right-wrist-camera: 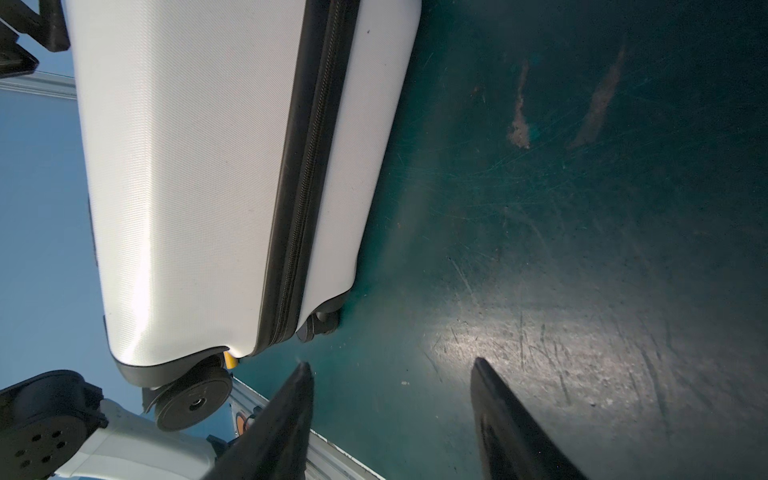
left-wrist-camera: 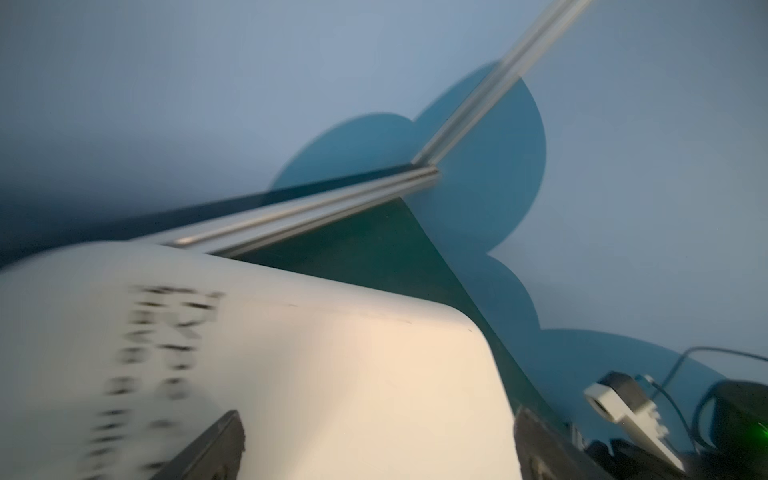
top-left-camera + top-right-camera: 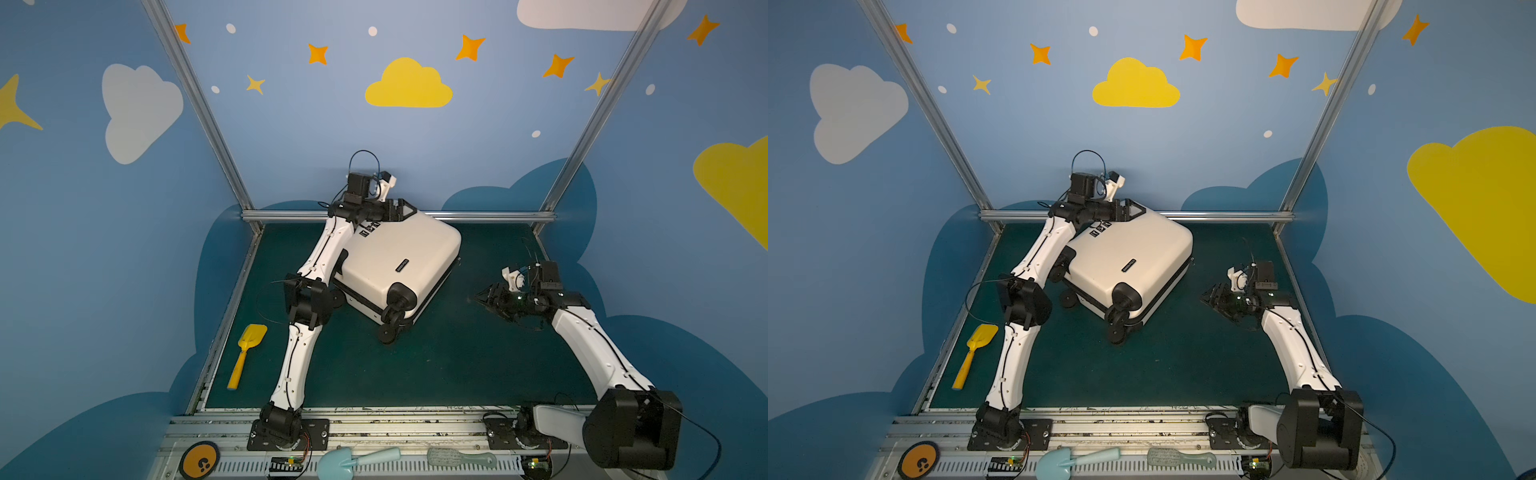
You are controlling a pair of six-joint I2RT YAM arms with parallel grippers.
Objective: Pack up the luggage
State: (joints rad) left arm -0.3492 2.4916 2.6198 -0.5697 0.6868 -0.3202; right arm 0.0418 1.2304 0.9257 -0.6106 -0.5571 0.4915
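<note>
The suitcase [image 3: 400,257] is lying crooked, and its wheels are toward the front. My left gripper should stay at the suitcase's far corner and push it to the right to straighten the suitcase.
The luggage [image 3: 399,253] [image 3: 1129,253] is a small white hard-shell suitcase lying flat and askew mid-table, its black wheels toward the front. Its black zipper [image 1: 307,174] runs shut along the side. My left gripper [image 3: 405,210] [image 3: 1133,210] is at the case's far corner, open wide. In the blurred left wrist view its fingers [image 2: 226,432] spread over the white shell [image 2: 332,374], beside black stickers; I cannot tell whether they touch it. My right gripper [image 3: 482,297] [image 3: 1206,297] [image 1: 391,363] hangs open just above the mat, right of the case [image 1: 187,166], holding nothing.
A yellow toy shovel [image 3: 245,353] lies at the mat's left edge. On the front rail lie a pale blue shovel [image 3: 353,459], a pale green brush [image 3: 461,459] and an orange disc [image 3: 199,461]. A metal rail [image 3: 478,215] bounds the back, close behind the case.
</note>
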